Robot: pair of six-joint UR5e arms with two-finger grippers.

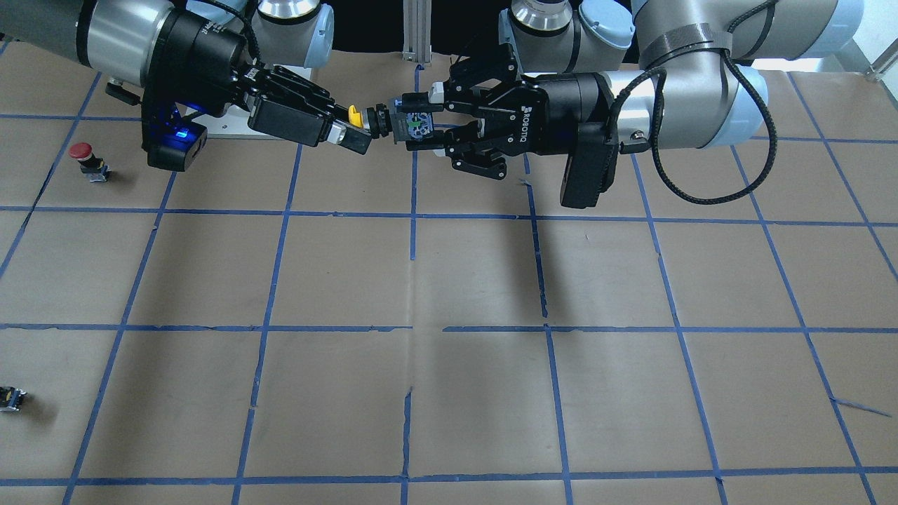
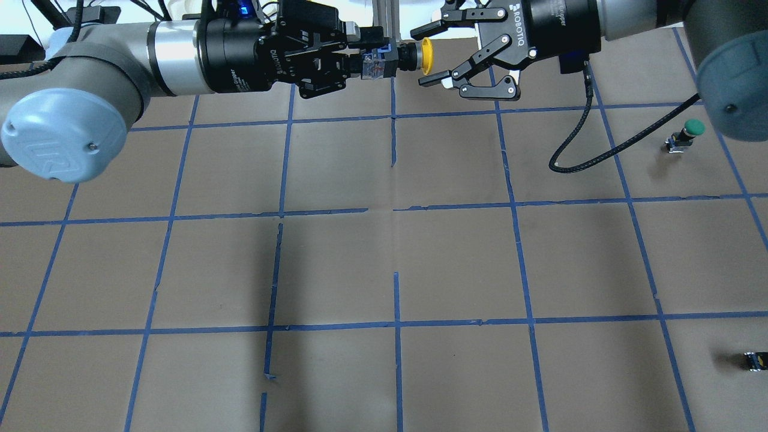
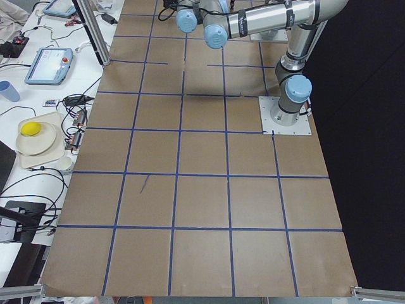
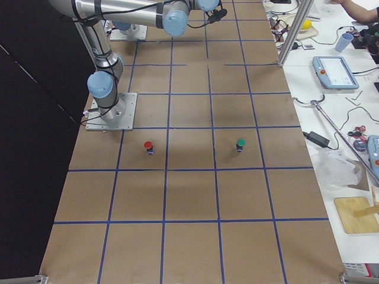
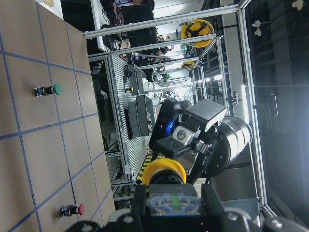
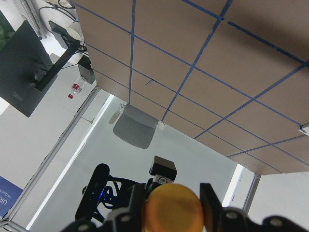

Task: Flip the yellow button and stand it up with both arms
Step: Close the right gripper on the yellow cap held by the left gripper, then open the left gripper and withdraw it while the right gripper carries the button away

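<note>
A black neck (image 1: 382,120) connects to the yellow cap, so the grey-black base (image 1: 417,125) will come along when I carry the button by its cap.
The yellow button (image 2: 426,56) is held level in the air over the middle of the table. Its cap points at my right gripper. My left gripper (image 2: 371,60) is shut on its grey-black base (image 1: 418,126). My right gripper (image 2: 428,55) is closed on the yellow cap (image 1: 356,117), with a finger against each side of it. In the left wrist view the base (image 5: 171,205) sits between my fingers, with the cap (image 5: 164,170) beyond. In the right wrist view the cap (image 6: 174,209) fills the space between the fingers.
A red-capped button (image 1: 83,156) and a green-capped button (image 2: 690,131) stand on the brown, blue-taped table (image 2: 384,258) on my right side. Benches with equipment line the table's far side.
</note>
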